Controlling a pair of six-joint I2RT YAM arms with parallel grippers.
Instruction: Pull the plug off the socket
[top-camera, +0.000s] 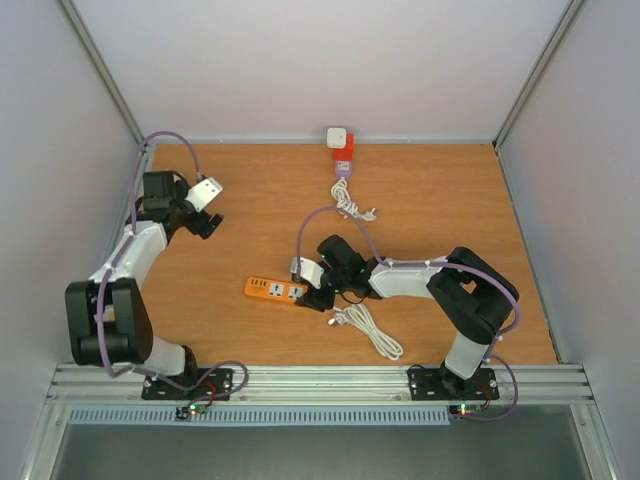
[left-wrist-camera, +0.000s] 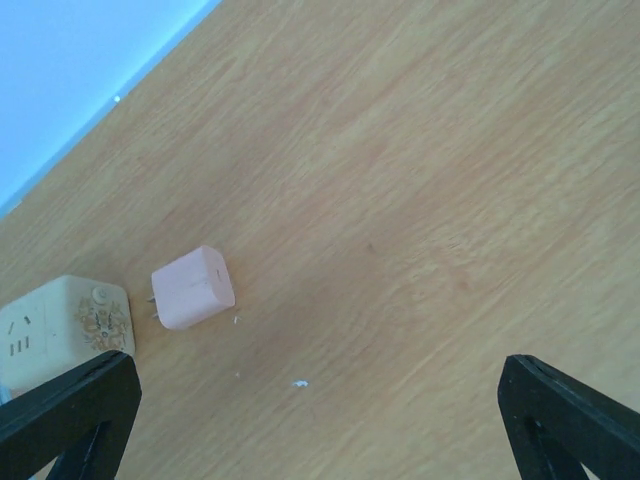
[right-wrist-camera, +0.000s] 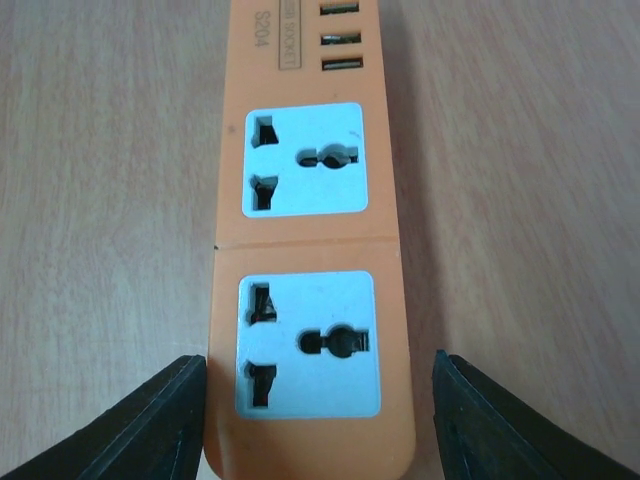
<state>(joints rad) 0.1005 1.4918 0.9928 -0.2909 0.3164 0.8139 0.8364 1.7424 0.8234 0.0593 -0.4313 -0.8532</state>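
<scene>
The empty orange power strip (top-camera: 272, 289) is blocking the middle of the table, so the robot's right gripper should take hold of its end and carry it to the table's free far corner (top-camera: 470, 195).
In the left wrist view a pink plug (left-wrist-camera: 193, 287) lies on the wooden table with its prongs bared toward a white socket cube (left-wrist-camera: 65, 325); a narrow gap parts them. My left gripper (left-wrist-camera: 320, 370) is wide open and holds nothing, well short of the plug. From above, a white cube (top-camera: 337, 136) sits at the back edge with a red and lilac power strip (top-camera: 344, 152) right in front of it, and my left gripper (top-camera: 207, 222) hangs at the far left. My right gripper (top-camera: 318, 297) is open and straddles the end of an orange power strip (right-wrist-camera: 310, 215).
The orange power strip (top-camera: 272, 290) lies mid-table, both of its outlets empty. The red and lilac power strip (top-camera: 343, 168) with a white cable (top-camera: 352, 205) trails from the back. Another white cable coil (top-camera: 370, 330) lies by the right arm. Walls close in the left, right and back.
</scene>
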